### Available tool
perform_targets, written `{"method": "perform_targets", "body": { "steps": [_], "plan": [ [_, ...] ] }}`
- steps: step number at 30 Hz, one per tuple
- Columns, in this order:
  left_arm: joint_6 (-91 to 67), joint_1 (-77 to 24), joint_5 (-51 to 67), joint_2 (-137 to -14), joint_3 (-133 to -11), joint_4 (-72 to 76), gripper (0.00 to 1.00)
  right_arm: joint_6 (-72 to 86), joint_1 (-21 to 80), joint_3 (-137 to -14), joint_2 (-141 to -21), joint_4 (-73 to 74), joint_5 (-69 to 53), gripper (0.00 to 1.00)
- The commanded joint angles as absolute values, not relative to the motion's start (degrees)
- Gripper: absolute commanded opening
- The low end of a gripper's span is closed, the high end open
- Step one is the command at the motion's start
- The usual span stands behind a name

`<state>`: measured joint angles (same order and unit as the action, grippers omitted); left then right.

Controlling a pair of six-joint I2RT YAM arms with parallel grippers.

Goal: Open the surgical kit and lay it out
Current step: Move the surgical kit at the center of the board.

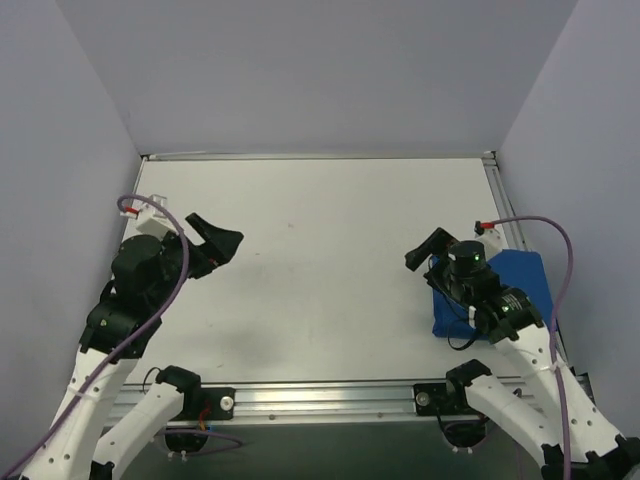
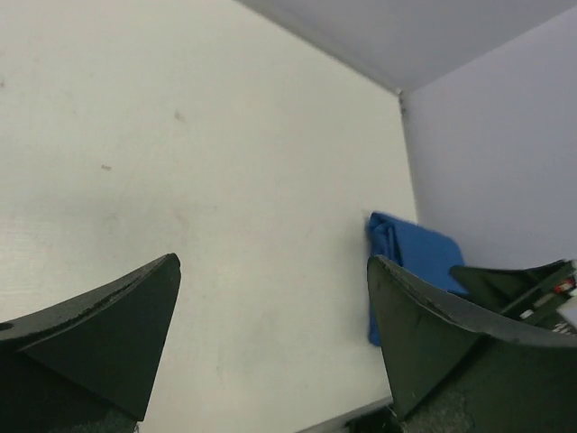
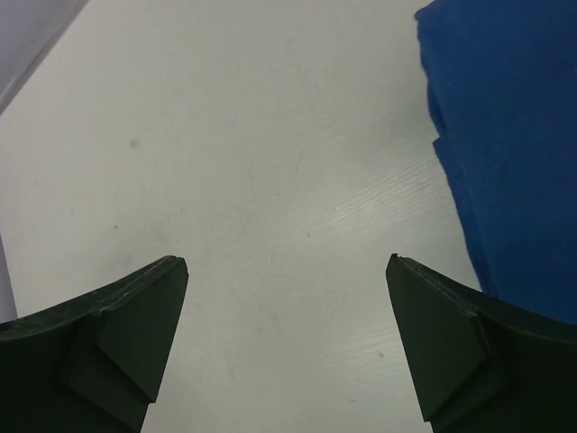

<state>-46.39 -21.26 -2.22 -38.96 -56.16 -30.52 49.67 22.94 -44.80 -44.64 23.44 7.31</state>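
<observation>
I can see that the surgical kit's wall-side corner (image 1: 534, 259) is uncovered, and my right gripper is open. I should keep going toward that corner until my fingers close there.
The surgical kit is a folded royal-blue cloth bundle (image 1: 520, 283) lying at the table's right edge, partly under my right arm. It also shows in the left wrist view (image 2: 413, 257) and in the right wrist view (image 3: 514, 135). The steel tray and the ring-handled instruments are hidden. My right gripper (image 1: 422, 248) is open and empty over bare table, just left of the bundle; its jaws (image 3: 287, 262) stand wide apart. My left gripper (image 1: 220, 233) is open and empty at the left side, far from the bundle; its jaws (image 2: 273, 262) also stand wide apart.
The white table (image 1: 320, 220) is walled by pale panels at the back and both sides. A metal rail (image 1: 330, 400) runs along the near edge between the arm bases. A purple cable (image 1: 560, 260) loops over the right arm by the bundle.
</observation>
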Motion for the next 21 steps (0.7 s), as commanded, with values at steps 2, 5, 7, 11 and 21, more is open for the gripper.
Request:
{"method": "perform_targets", "body": {
  "steps": [2,5,7,11,21],
  "plan": [
    [-39.29,-20.83,8.68,-46.29,-60.11,-42.10,0.94,51.25,22.76,-49.92,-37.27,32.00,20.12,1.00],
    [-38.06,-20.74,18.44,-51.22,-60.38,-39.99,0.96,50.11,21.89,-53.51,-43.31,35.68,29.95,1.00],
    [-37.27,-20.74,22.75,-52.90,-60.38,-38.77,1.00,49.04,20.31,-58.34,-53.40,38.65,33.12,1.00],
    [-34.81,-20.83,26.10,-54.49,-60.73,-39.02,0.94,44.22,6.53,-62.49,-65.64,35.60,23.31,0.96],
    [-35.33,-21.09,33.48,-53.44,-60.47,-36.74,0.94,37.10,-24.85,-64.25,-75.59,30.32,23.36,0.92]
  ]
}}
